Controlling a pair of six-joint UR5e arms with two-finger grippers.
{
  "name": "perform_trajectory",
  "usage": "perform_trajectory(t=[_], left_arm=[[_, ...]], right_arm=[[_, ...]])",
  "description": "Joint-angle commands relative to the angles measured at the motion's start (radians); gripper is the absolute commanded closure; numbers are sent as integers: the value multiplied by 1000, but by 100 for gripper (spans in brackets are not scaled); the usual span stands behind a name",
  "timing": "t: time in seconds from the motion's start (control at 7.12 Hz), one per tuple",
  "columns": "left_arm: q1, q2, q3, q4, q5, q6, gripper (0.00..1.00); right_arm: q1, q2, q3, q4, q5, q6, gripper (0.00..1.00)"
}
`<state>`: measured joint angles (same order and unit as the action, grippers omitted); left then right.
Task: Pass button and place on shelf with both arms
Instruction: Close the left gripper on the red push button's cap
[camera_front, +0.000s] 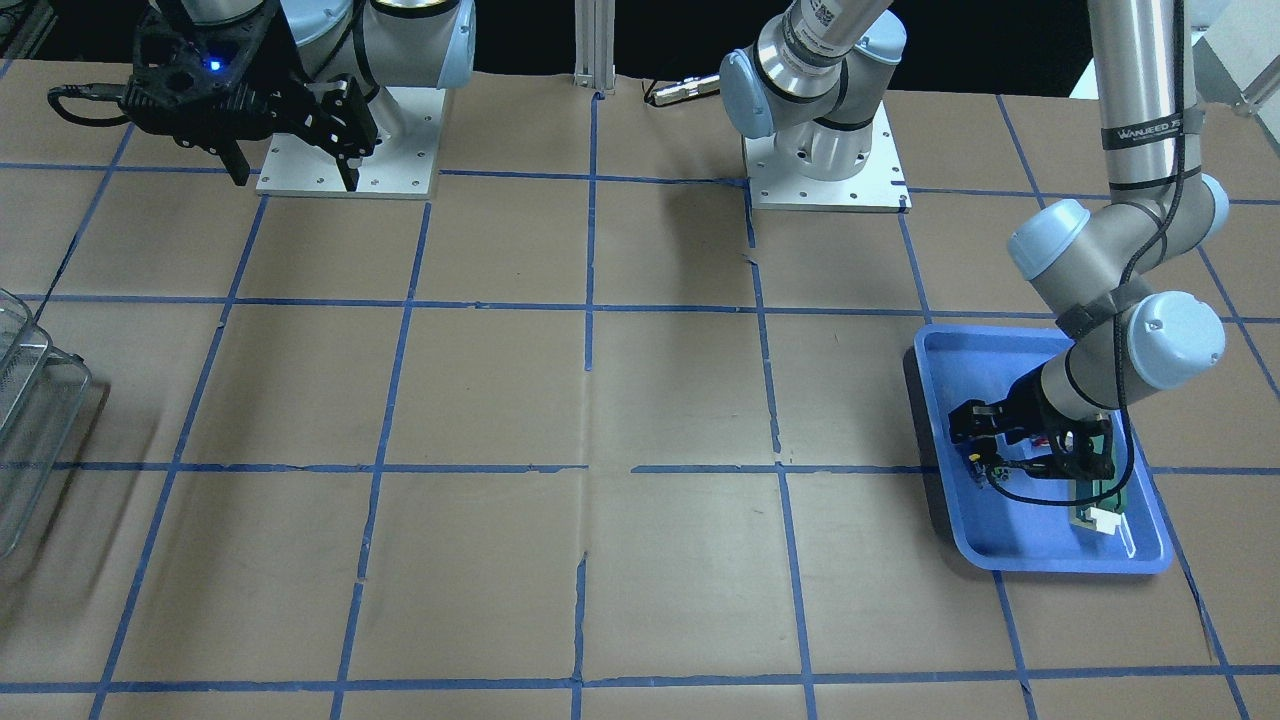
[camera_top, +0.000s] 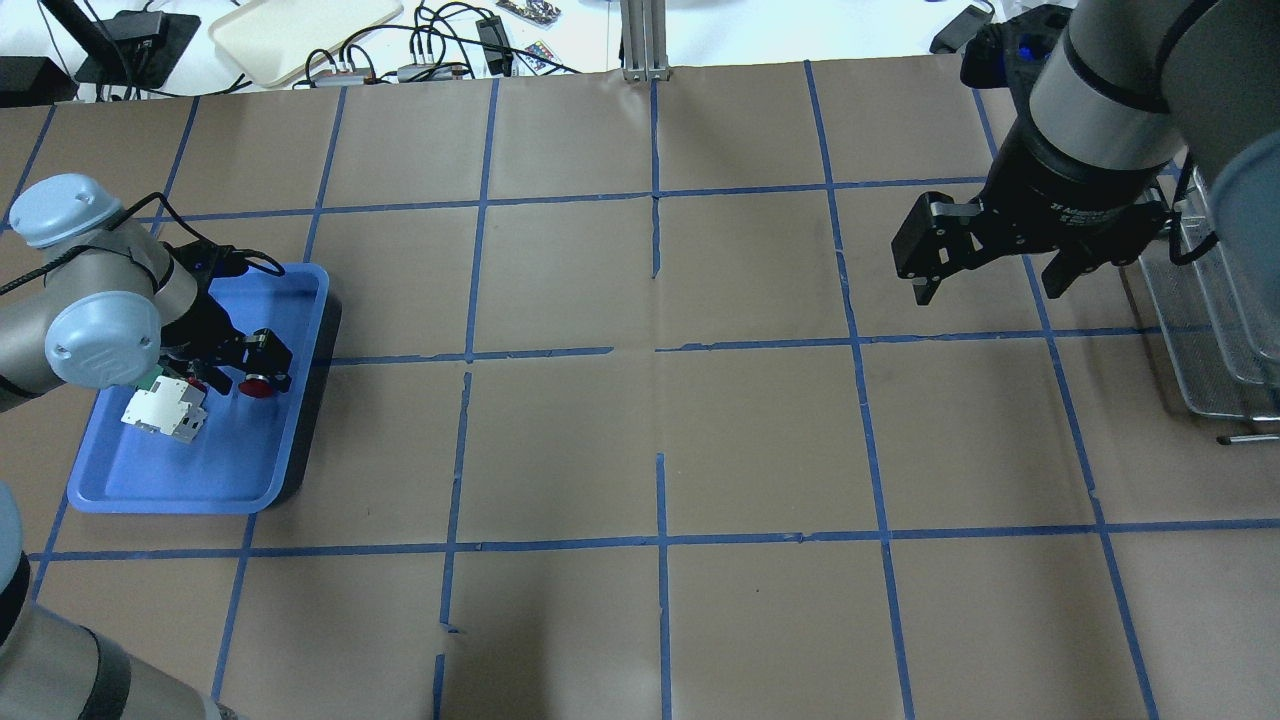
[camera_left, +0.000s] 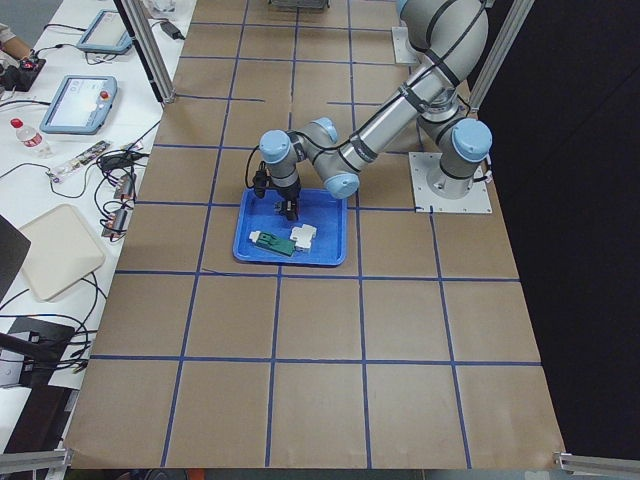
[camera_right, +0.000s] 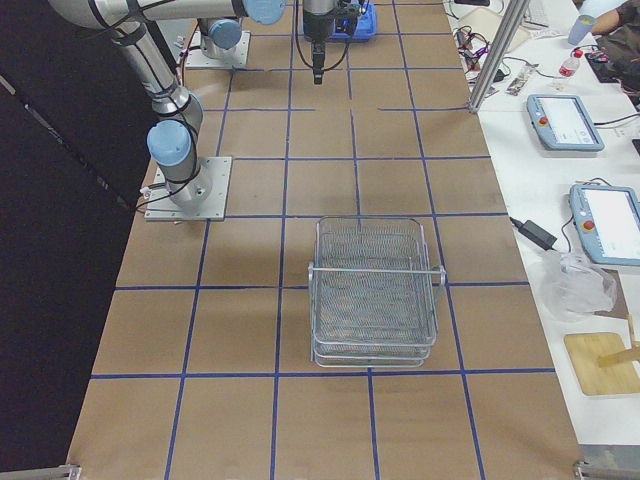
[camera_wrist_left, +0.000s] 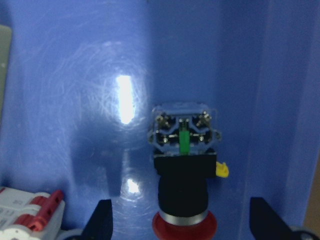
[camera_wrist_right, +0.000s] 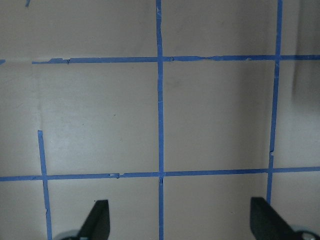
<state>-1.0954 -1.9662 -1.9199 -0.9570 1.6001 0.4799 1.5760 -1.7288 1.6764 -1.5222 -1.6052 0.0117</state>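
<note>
I expect the button (camera_wrist_left: 183, 175) to stay in one piece and straight when I lift it by its red cap, because the terminal end (camera_wrist_left: 184, 131) rests flush on the black neck.
The button (camera_wrist_left: 184, 175) lies on its side in the blue tray (camera_top: 200, 480), its red cap (camera_top: 255, 385) towards the wrist camera and its terminal end away. My left gripper (camera_top: 245, 372) is open, down in the tray. Its fingers (camera_wrist_left: 102, 222) stand on either side of the cap without touching it. In the front view the left gripper (camera_front: 985, 450) hides most of the button. My right gripper (camera_top: 990, 275) is open and empty, held above the table near the shelf (camera_top: 1210, 300). The shelf, a silvery wire rack (camera_right: 375, 290), also shows in the front view (camera_front: 30, 400).
A white block with red marks (camera_top: 165, 410) and a green flat part (camera_left: 265, 240) lie in the tray beside the button. The tray's raised wall (camera_wrist_left: 280, 100) runs close along the button's side. Blue tape lines (camera_wrist_right: 160, 115) cross the brown table.
</note>
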Motion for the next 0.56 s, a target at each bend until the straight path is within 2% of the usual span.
perform_trajectory(t=[0.0,0.14,0.42], left_arm=[[2,4,2,3,4,9,84],[0,6,1,3,-2,16,95],[-15,29,48,-14,-5,180,99]], right_arm=[[-2,1,0,1,1,-2,0],[-2,0,0,2,-2,-2,0],[-2,3,2,-1,2,5,0]])
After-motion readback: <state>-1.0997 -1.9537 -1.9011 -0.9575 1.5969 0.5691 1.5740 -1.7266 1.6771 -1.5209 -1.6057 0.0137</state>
